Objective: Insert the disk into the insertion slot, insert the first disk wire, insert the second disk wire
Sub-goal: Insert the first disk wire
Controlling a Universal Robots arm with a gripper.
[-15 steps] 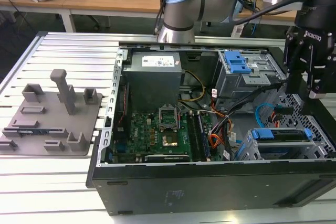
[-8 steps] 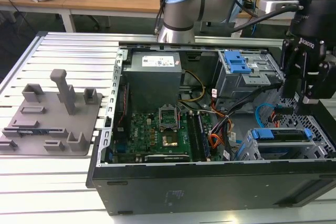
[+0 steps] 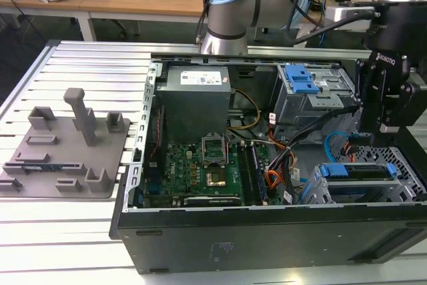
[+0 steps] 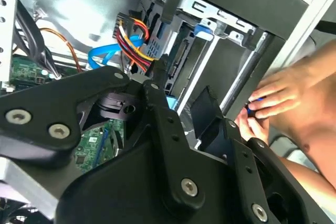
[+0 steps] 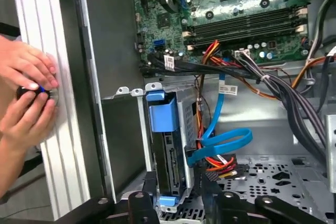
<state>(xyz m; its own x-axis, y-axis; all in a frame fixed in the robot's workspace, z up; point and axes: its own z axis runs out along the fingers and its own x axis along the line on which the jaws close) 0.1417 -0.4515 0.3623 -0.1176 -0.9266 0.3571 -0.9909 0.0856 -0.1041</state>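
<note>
The black plug (image 3: 361,139) should reach the disk with slack when I carry it over, because the red and orange wires (image 3: 349,152) curve loosely behind it.
The disk (image 3: 360,170), silver in its blue carrier, sits inside the insertion slot (image 3: 403,161), a grey perforated bay at the exterior view's right. In the first wrist view the disk (image 5: 168,153) is seen edge-on. My gripper (image 3: 387,128) hangs just above the bay, open, with a gap between its fingers (image 5: 207,190). The first disk wire (image 4: 134,38), a red, orange and black bundle, ends in a black plug (image 5: 211,174) right beside one fingertip. The second disk wire (image 5: 220,142) loops light-blue beside the disk.
A taller grey cage with a blue clip (image 3: 303,81) stands behind the bay. The motherboard (image 3: 207,165) and power supply (image 3: 193,95) fill the case's middle. Thick black cables (image 5: 283,93) cross nearby. A person's hands (image 5: 26,87) hold a small dark object outside the case wall.
</note>
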